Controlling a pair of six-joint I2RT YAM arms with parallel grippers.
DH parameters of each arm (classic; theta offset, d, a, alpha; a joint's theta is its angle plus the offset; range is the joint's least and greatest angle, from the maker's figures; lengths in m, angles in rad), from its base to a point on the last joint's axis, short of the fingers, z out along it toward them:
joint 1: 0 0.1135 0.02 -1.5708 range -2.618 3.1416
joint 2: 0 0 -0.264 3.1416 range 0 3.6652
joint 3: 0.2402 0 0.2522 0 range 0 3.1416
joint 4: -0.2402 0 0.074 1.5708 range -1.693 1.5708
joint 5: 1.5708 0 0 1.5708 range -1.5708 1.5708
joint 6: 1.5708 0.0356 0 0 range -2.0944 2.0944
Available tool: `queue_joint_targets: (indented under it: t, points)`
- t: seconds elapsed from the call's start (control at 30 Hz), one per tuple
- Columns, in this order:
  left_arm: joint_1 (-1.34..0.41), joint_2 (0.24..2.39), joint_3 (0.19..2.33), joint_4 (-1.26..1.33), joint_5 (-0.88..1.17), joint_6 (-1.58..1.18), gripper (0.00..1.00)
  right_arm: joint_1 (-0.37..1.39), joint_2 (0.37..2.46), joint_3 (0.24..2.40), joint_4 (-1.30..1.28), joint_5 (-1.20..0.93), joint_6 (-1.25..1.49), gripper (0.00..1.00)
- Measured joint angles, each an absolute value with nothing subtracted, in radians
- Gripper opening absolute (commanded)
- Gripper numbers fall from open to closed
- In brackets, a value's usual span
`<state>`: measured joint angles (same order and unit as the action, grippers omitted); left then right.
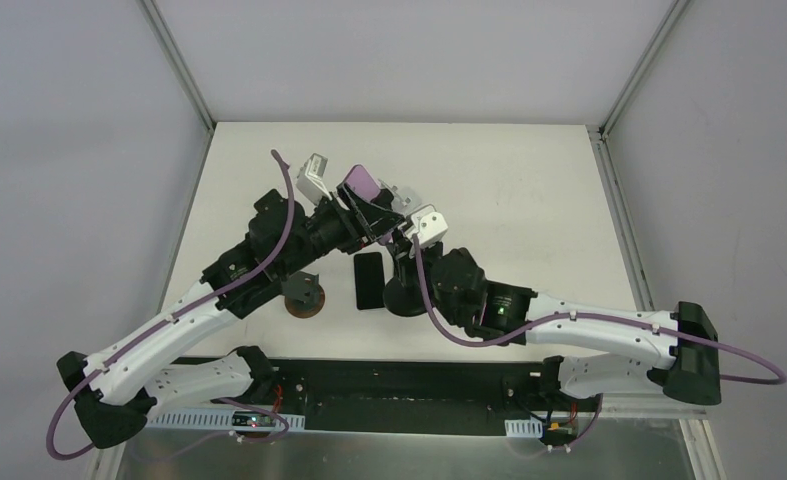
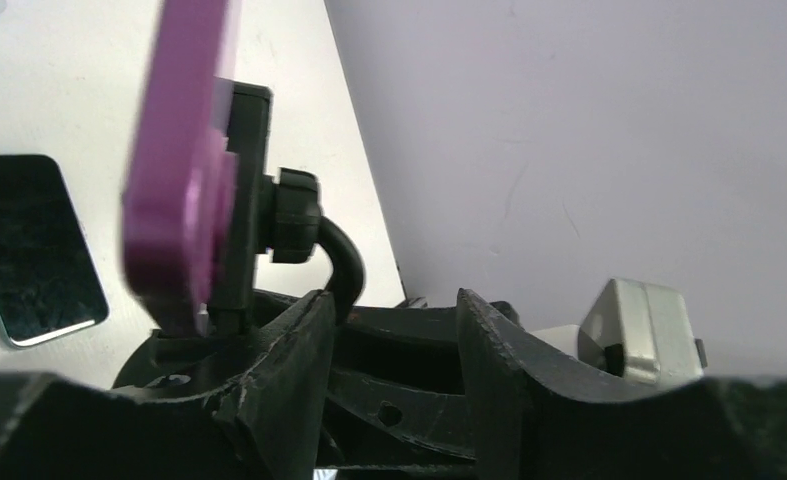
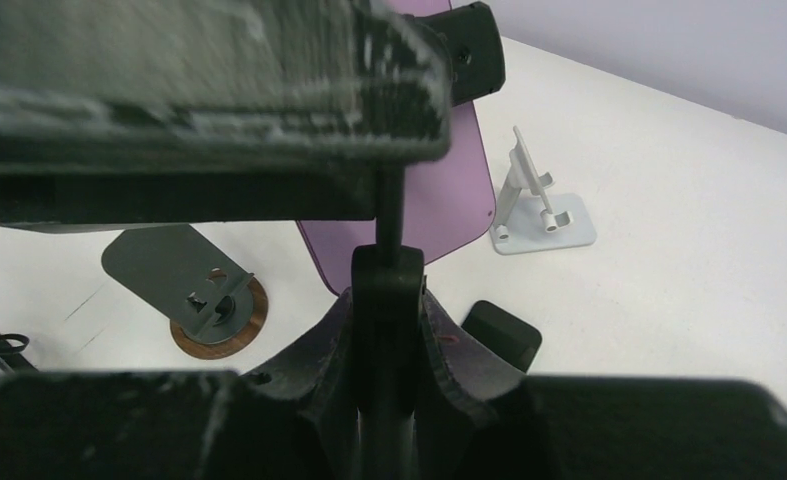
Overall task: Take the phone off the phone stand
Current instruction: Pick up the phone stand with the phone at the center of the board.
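Observation:
With my right gripper tied up on the stand's neck [image 3: 389, 215], my left gripper should take the neck's bend [image 2: 346, 256], freeing my right gripper for the purple phone.
A purple phone [image 1: 359, 184] sits tilted in the cradle of a black phone stand [image 1: 404, 297] near the table's middle. In the left wrist view the phone [image 2: 174, 170] is edge-on, clipped in the stand's cradle [image 2: 249, 190]. My left gripper [image 2: 394, 310] is partly over it with its jaws apart. The phone lies outside them, left of the left finger [image 2: 289, 370]. My right gripper [image 3: 389, 300] is shut on the stand's thin black neck [image 3: 389, 215], with the phone's purple back [image 3: 449, 200] just beyond it.
A black phone [image 1: 368, 280] lies flat on the table beside the stand's base. A grey stand on a round wooden base [image 1: 304, 297] is to its left. A small white stand [image 3: 539, 205] is behind the purple phone. Grey walls enclose the table.

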<state>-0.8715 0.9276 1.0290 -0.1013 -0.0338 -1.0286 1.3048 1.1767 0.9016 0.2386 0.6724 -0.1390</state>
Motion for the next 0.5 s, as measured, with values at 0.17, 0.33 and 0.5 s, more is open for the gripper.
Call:
queue_joint_targets:
  t: [0.17,0.33,0.5]
  points:
    - [-0.871,0.934,1.015,-0.102,-0.038,-1.013,0.38,1.310,1.171,0.894,0.242,0.694,-0.169,0.00]
    - [-0.871,0.940,1.015,-0.103,-0.038,-0.981,0.29,1.314,1.151,0.884,0.242,0.693,-0.176,0.00]
    - [-0.872,0.942,1.011,-0.099,-0.029,-0.940,0.36,1.314,1.124,0.878,0.215,0.671,-0.175,0.00]
